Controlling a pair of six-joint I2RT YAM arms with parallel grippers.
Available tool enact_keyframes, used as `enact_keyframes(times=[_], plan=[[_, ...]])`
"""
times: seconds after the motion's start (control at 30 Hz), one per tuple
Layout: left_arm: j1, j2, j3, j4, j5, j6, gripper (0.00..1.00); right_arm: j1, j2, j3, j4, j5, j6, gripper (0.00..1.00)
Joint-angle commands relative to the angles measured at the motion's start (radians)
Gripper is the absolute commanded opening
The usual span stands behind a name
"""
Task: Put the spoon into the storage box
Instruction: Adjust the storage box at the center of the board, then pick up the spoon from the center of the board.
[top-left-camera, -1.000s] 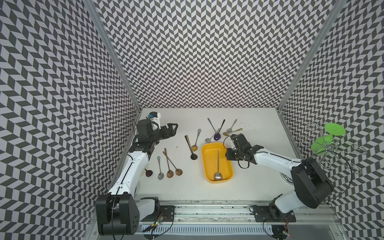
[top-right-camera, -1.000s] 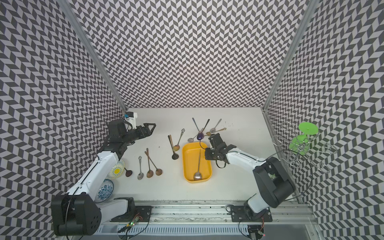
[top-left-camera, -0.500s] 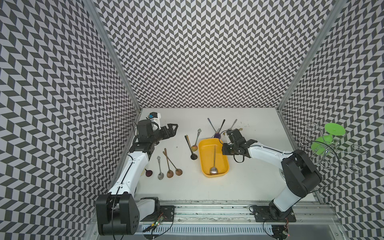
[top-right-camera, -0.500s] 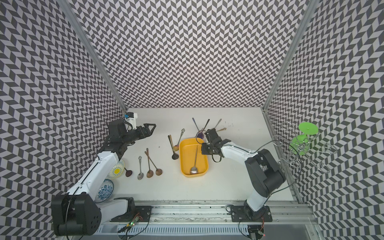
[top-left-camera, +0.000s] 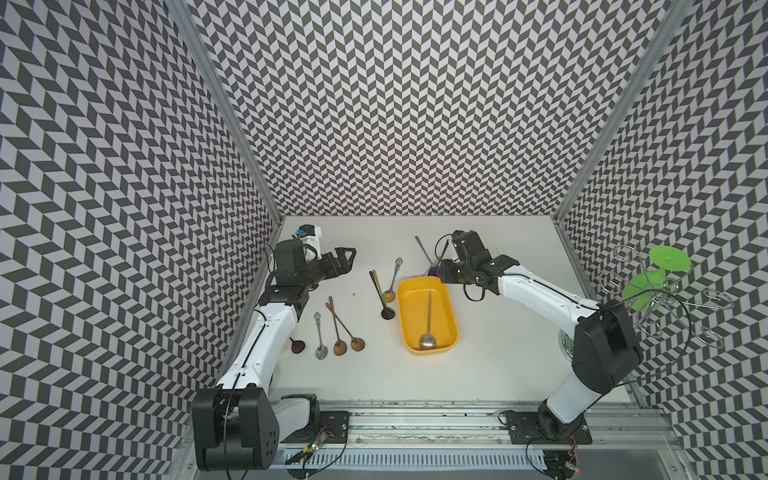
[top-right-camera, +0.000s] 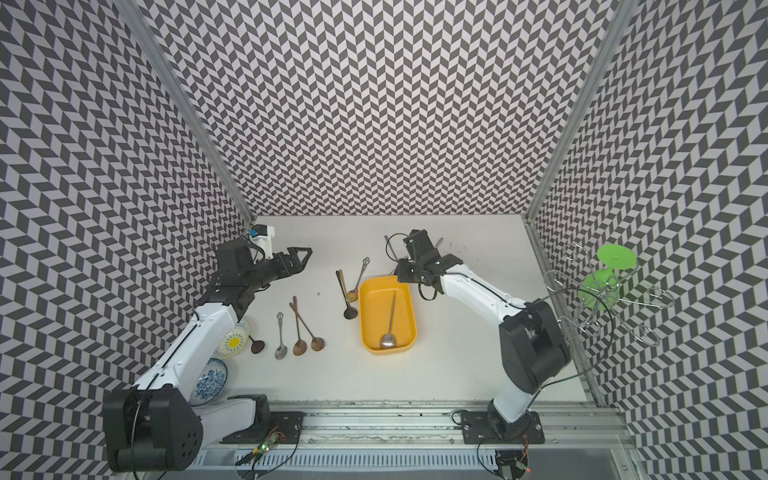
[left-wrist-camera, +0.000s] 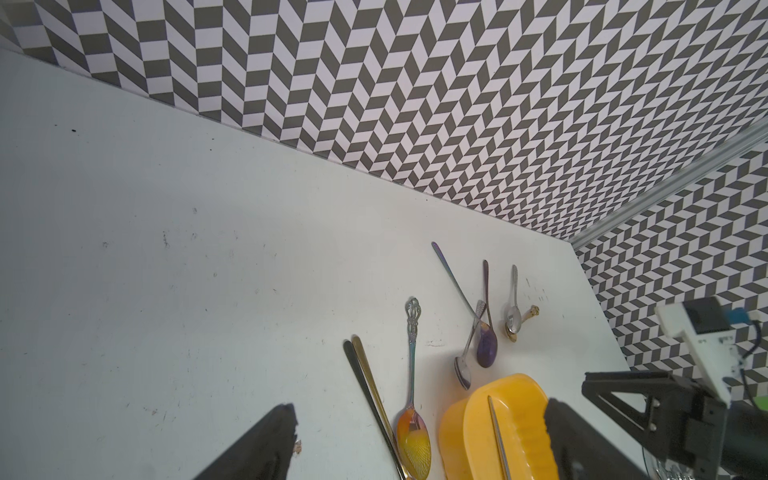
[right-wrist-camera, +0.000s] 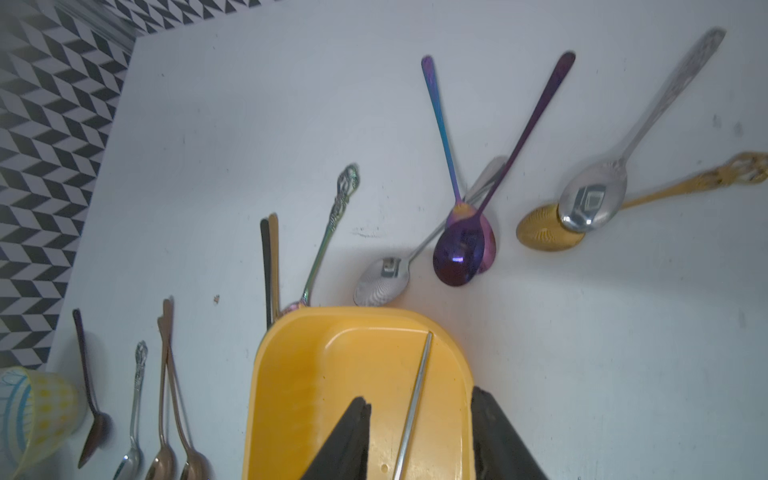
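Note:
The purple spoon is on top of the crossing silver spoon (right-wrist-camera: 494, 179), so my right gripper should stay open and move next toward the purple handle (right-wrist-camera: 524, 134) until its fingers are on both sides of it.
The yellow storage box (top-left-camera: 405, 316) (top-right-camera: 365, 320) lies mid-table with a silver spoon (top-left-camera: 428, 324) (top-right-camera: 390, 320) lying lengthwise inside, bowl toward the front. My right gripper (top-left-camera: 442, 276) (top-right-camera: 401, 274) hovers over the box's far end. In the right wrist view it (right-wrist-camera: 419, 397) is open above the box (right-wrist-camera: 291, 395), and the spoon's handle (right-wrist-camera: 417, 390) lies loose on the box floor below the gap. My left gripper (top-left-camera: 347, 262) (left-wrist-camera: 419, 407) stands open and empty at the back left, away from the box (left-wrist-camera: 457, 436).
Behind the box lie a purple spoon (right-wrist-camera: 459, 253), a silver spoon (right-wrist-camera: 592, 203) and a gold one (right-wrist-camera: 544, 232). More spoons (top-left-camera: 320, 336) (top-left-camera: 380, 291) lie left of the box. Two bowls (top-right-camera: 235, 340) (top-right-camera: 210, 380) sit by the left arm. A wire rack with green discs (top-left-camera: 665, 286) stands at the right.
My right gripper moved from the box's right side to its far end and opened. The box with the spoon slid slightly left and back. The left arm stayed put.

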Motion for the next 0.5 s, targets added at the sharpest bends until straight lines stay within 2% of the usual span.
enact_keyframes(times=[0.0, 0.27, 0.47], plan=[[0.004, -0.029, -0.01, 0.027, 0.001, 0.028, 0.98, -0.02, 0.091, 0.093, -0.064, 0.075, -0.002, 0.43], [-0.001, -0.036, -0.009, 0.022, -0.01, 0.06, 0.99, -0.041, 0.314, 0.332, -0.128, 0.12, 0.046, 0.42], [-0.01, -0.039, -0.004, 0.014, -0.019, 0.078, 0.99, -0.063, 0.473, 0.489, -0.17, 0.099, 0.085, 0.42]])
